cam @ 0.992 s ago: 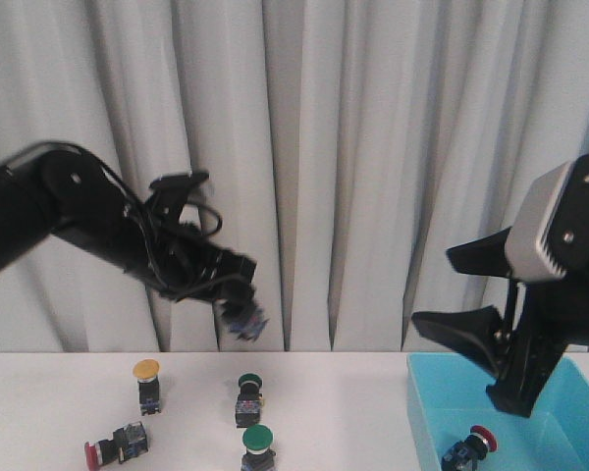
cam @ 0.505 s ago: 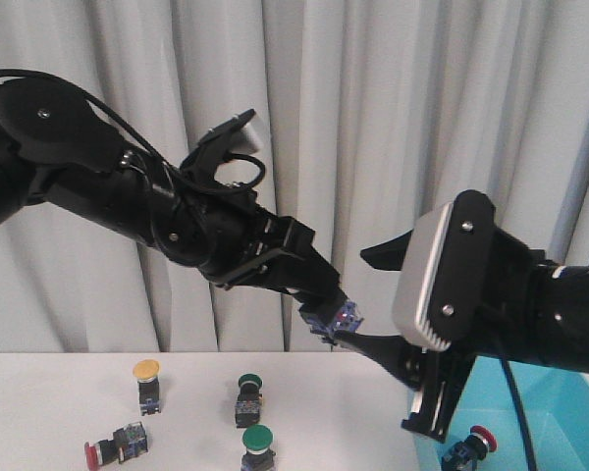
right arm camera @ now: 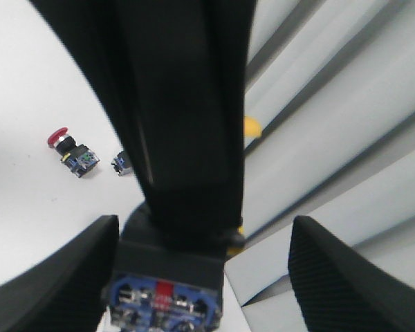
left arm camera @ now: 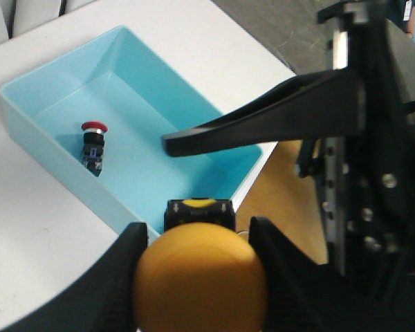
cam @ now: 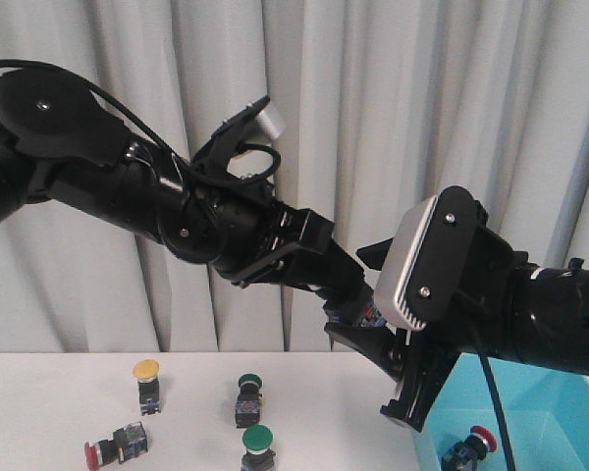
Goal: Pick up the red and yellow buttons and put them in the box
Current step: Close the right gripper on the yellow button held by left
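The light blue box (cam: pixel 525 407) lies on my right gripper's side, so next my right gripper takes the yellow button by its switch body (cam: pixel 371 314) from my left gripper.
My left gripper (cam: pixel 351 306) is shut on a yellow button (left arm camera: pixel 199 280) and holds it high in the air, above the white table just left of the light blue box (left arm camera: pixel 48 114). Its blue-bottomed switch body (right arm camera: pixel 164 299) hangs between the fingers of my right gripper (right arm camera: pixel 207 290), which is open around it with the jaws wide apart. In the front view the right gripper (cam: pixel 365 312) meets the left one left of the box (cam: pixel 569 412). One red button (left arm camera: pixel 92 142) lies inside the box. A yellow button (cam: pixel 147 383) stands and a red button (cam: pixel 113 448) lies on the table at the left.
Two green-capped buttons (cam: pixel 247 395) (cam: pixel 258 446) stand on the white table between the loose buttons and the box. Grey curtains hang behind the table. The two arms cross close together above the table's middle right.
My left arm has swung right and up with the yellow button. My right gripper has left the box and moved left, and now its open jaws stand around the button's body.
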You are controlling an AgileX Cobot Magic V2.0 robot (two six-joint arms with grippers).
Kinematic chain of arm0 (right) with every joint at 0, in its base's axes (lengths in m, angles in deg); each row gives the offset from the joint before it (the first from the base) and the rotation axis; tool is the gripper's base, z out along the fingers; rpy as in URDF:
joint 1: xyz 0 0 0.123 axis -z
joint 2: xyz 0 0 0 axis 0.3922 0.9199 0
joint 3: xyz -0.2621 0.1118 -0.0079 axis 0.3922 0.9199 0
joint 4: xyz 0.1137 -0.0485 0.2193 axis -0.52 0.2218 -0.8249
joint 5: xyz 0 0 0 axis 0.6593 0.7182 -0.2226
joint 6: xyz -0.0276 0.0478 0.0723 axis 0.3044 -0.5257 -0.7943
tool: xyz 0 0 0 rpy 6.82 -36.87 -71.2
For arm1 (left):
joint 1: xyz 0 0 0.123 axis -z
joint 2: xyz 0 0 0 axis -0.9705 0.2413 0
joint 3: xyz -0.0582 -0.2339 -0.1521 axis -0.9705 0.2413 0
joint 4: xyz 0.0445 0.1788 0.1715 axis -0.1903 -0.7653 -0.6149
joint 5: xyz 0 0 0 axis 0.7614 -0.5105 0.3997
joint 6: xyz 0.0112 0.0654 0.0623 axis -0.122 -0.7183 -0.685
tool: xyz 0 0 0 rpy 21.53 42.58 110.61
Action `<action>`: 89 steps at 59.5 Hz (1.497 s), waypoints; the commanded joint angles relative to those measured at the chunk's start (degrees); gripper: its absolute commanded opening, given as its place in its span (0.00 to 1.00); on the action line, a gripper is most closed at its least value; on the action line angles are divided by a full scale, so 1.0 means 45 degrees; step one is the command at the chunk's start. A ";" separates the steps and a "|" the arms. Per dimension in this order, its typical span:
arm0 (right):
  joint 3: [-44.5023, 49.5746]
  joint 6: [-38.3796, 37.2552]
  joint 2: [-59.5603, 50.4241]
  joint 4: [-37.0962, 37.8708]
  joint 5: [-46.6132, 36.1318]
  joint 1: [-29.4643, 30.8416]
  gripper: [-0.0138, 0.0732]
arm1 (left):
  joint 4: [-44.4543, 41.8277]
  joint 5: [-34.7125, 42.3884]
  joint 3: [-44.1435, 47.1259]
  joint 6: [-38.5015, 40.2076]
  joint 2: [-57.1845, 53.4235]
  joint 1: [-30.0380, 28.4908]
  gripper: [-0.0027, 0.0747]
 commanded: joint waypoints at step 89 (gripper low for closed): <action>-0.0327 -0.1076 -0.0295 -0.0711 -0.0597 0.0040 0.19 | -0.0368 0.0998 -0.0377 0.0034 -0.1075 0.0074 0.76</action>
